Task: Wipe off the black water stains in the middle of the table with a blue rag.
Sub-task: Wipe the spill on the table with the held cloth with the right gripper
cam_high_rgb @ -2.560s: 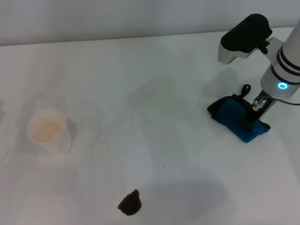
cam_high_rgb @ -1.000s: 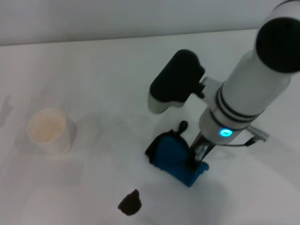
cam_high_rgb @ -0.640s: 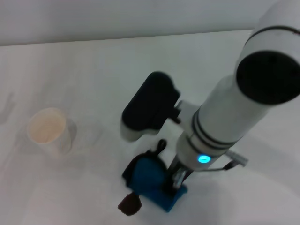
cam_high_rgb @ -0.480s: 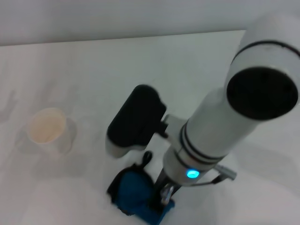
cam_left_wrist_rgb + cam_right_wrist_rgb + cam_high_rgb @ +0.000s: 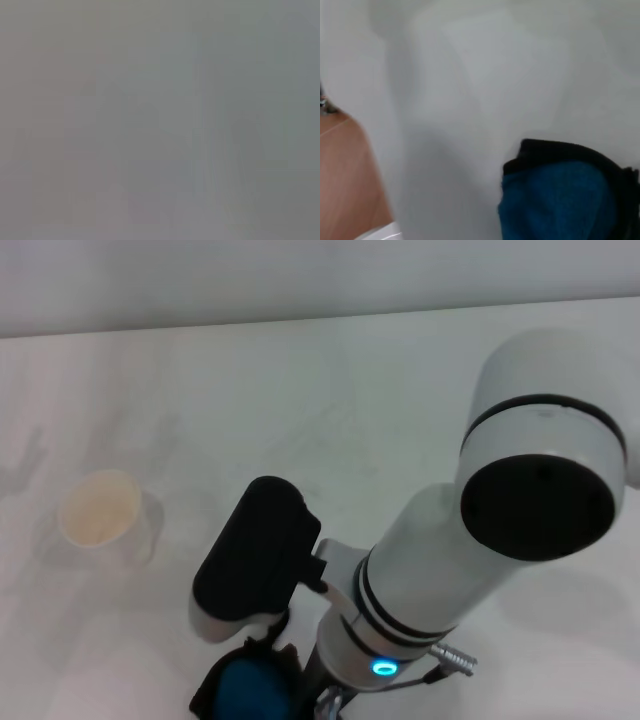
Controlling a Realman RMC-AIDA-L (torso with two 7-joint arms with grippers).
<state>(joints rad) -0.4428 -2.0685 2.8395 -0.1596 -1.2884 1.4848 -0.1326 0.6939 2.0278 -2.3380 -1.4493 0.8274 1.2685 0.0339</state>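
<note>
My right gripper should sweep the blue rag under it back toward the middle of the table [image 5: 345, 490], because the rag is close to the table's edge [image 5: 376, 162].
The blue rag [image 5: 243, 691], teal with black edging, lies on the white table [image 5: 400, 390] at the near edge of the head view. My right gripper [image 5: 323, 703] is shut on its right side and presses it down, with the big white right arm over it. The right wrist view shows the rag [image 5: 560, 200] on the table [image 5: 470, 75]. The black water stain does not show in any view; the spot where it lay is covered by the rag and the arm. My left gripper is out of view, and the left wrist view shows only flat grey.
A white plastic cup [image 5: 98, 516] stands upright at the left of the table. The table's far edge meets a pale wall. In the right wrist view the table's edge and brown floor [image 5: 345, 175] show beside the rag.
My right arm has dragged the rag from the right of the table toward the near left. The rag went over the stain, which no longer shows. The cup has not moved.
</note>
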